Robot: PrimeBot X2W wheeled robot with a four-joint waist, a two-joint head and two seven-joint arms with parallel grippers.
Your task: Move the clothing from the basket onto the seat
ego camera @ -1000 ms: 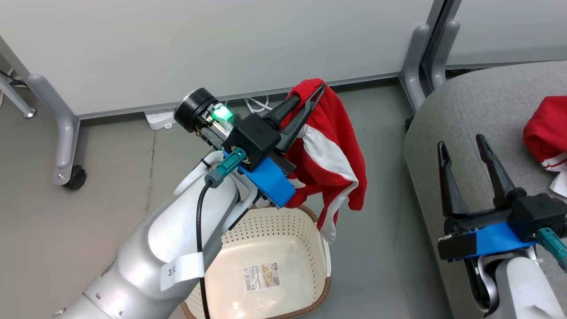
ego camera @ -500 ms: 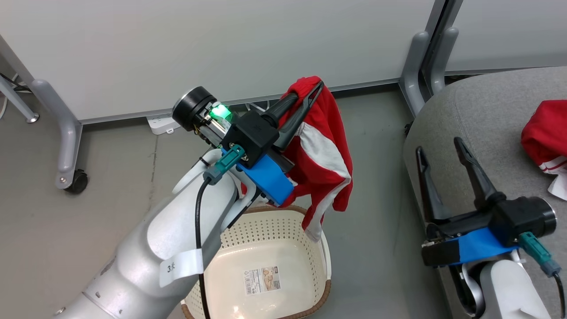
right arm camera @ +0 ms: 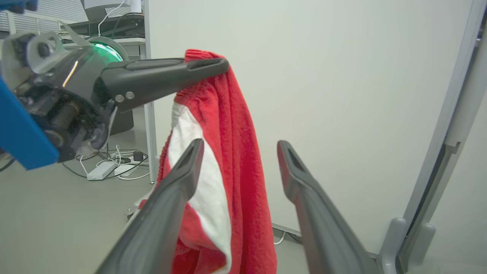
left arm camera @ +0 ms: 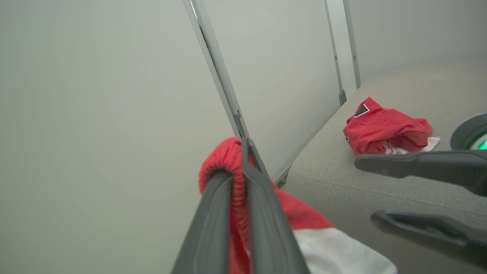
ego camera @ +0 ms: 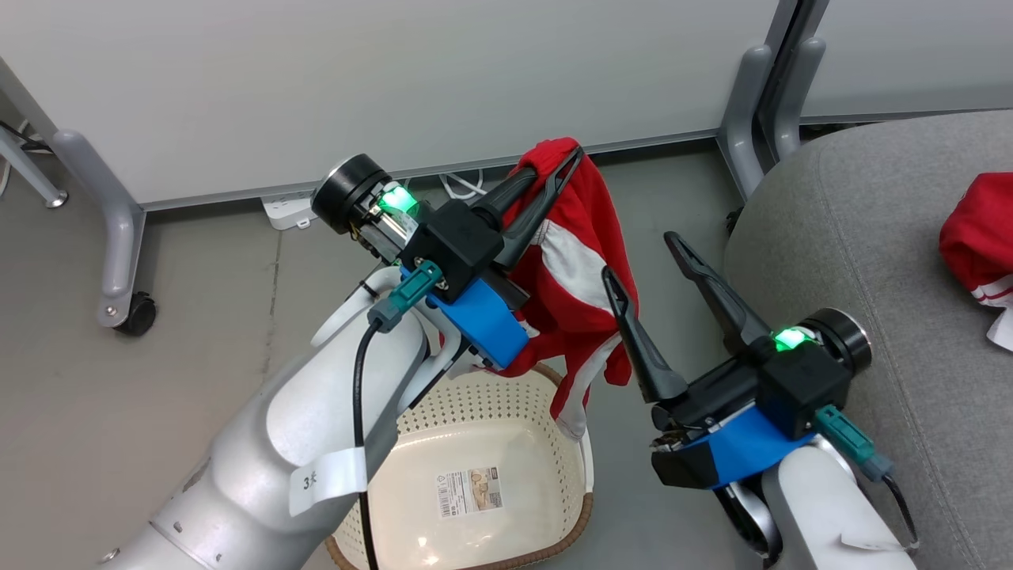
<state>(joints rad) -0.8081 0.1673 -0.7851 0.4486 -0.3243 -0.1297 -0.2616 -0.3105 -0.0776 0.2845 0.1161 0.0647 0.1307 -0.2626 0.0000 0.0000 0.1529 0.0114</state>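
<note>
I expect the red garment (ego camera: 581, 261) to crumple into a pile when I lower it onto the seat, because it is hanging in loose folds below its pinched waistband (ego camera: 552, 172).
My left gripper (ego camera: 567, 158) is shut on the waistband of a red garment with white panels (ego camera: 582, 261), which hangs from it above the cream perforated basket (ego camera: 491, 404). The basket shows only its bottom label inside. The pinched band also shows in the left wrist view, between the fingers of the left gripper (left arm camera: 234, 160). My right gripper (ego camera: 639, 255) stands open just right of the hanging cloth, one finger against its edge; its own view has the garment (right arm camera: 236, 171) between the spread fingers (right arm camera: 182, 179). A second red garment (ego camera: 977, 245) lies on the grey seat (ego camera: 855, 222).
White partition panels stand behind, with grey legs (ego camera: 744, 103) and a castor (ego camera: 130, 313) on the floor. A power strip with cables (ego camera: 285, 212) lies at the wall's foot. Grey floor separates the basket from the seat's rounded edge.
My right gripper has swung left off the seat toward the hanging garment and turned, still open. The left gripper has kept the garment held high above the basket.
</note>
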